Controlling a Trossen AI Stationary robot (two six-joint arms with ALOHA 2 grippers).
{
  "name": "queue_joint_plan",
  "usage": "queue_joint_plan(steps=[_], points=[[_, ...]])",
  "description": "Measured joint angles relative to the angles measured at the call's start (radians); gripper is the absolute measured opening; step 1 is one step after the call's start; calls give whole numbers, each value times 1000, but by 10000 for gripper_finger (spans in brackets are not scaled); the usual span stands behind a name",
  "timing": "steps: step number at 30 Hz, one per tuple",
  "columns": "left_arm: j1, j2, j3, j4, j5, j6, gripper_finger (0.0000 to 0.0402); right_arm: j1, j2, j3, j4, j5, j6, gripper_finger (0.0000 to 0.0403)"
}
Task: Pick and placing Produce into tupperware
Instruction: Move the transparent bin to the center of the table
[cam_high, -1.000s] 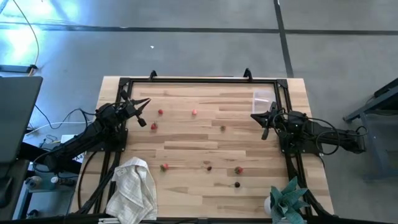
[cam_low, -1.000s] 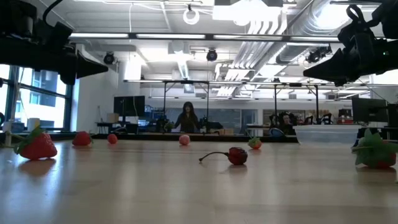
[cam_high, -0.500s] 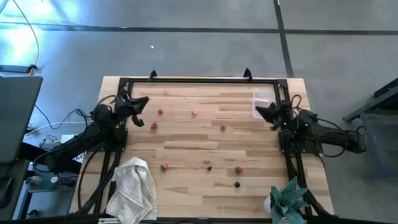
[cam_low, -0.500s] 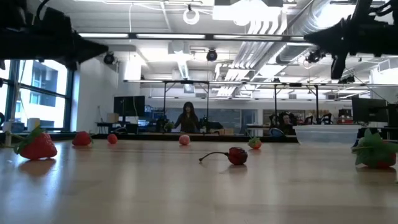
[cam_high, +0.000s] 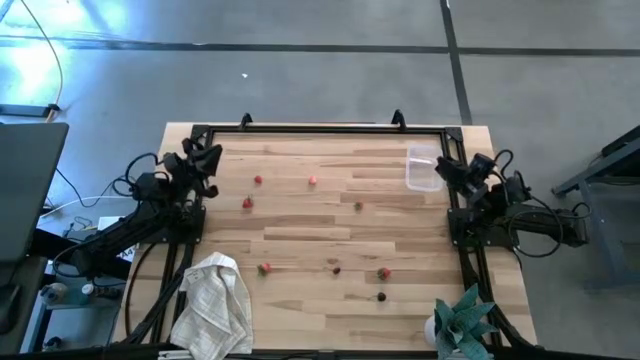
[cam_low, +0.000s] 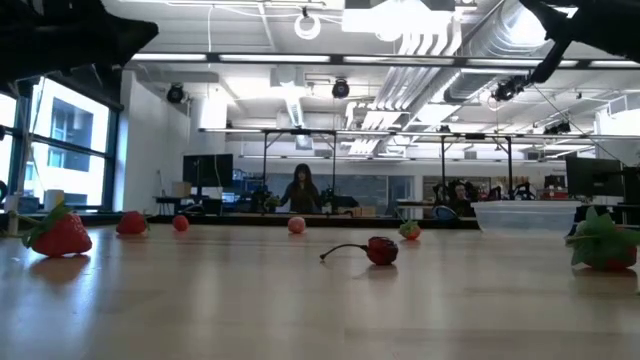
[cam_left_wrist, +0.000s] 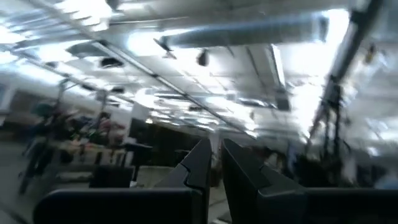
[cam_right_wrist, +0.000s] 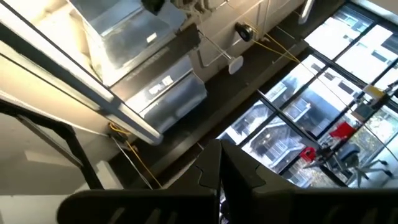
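The robot's right gripper should first pull the tupperware (cam_high: 424, 168) toward the table's middle (cam_high: 388, 186), because the tupperware stands at the table's far corner, away from the left gripper and most produce.
Several small pieces of produce lie scattered on the wooden table, mostly red, such as one (cam_high: 258, 180) at the far left, one (cam_high: 384, 273) near the front and a dark one (cam_low: 380, 250) with a stem. The clear tupperware (cam_high: 423, 168) stands on its base at the far right, also seen in the low view (cam_low: 525, 215). My left gripper (cam_high: 208, 157) is at the table's far left edge, shut and tipped upward (cam_left_wrist: 214, 163). My right gripper (cam_high: 445, 166) is raised just right of the tupperware, shut and tipped upward (cam_right_wrist: 221, 167). Neither holds anything.
A white cloth towel (cam_high: 213, 305) lies at the near left corner and a teal leafy plant (cam_high: 462, 320) at the near right corner. A black frame rail (cam_high: 320, 128) runs around the table. A person (cam_low: 301, 188) sits in the room far behind.
Both grippers have risen, tipped their fingers upward and rolled at the wrist. The left one's tips have drawn back toward the table's left edge, the right one's toward the right and far edges, beside the tupperware. Both stayed shut. The produce and tupperware have not moved.
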Motion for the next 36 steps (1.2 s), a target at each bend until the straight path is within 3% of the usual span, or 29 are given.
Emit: queue_joint_plan(steps=[5, 8, 10, 14, 19, 23, 27, 33, 36], points=[[0, 0, 3, 167, 73, 4, 28, 0, 0, 5, 23, -23, -79, 0], [0, 1, 74, 180, 133, 77, 28, 0, 0, 54, -6, -35, -142, 0], [0, 21, 152, 101, 170, 151, 28, 0, 0, 120, -99, -40, -189, 0], [0, 126, 359, -189, 221, 308, 28, 0, 27, 327, -469, -15, -286, 1], [0, 394, 582, -538, 282, 434, 28, 0, 133, 590, -845, 156, -344, 1], [0, 625, 656, -641, 348, 504, 28, 0, 224, 781, -1148, 389, -243, 1], [-1, 785, 685, -643, 438, 542, 28, 0, 333, 918, -1402, 516, -164, 1], [0, 787, 690, -650, 417, 586, 28, -29, 516, 1016, -1664, 570, 1, 1], [0, 714, 692, -686, 384, 616, 28, -107, 578, 1013, -1725, 495, 64, 1]])
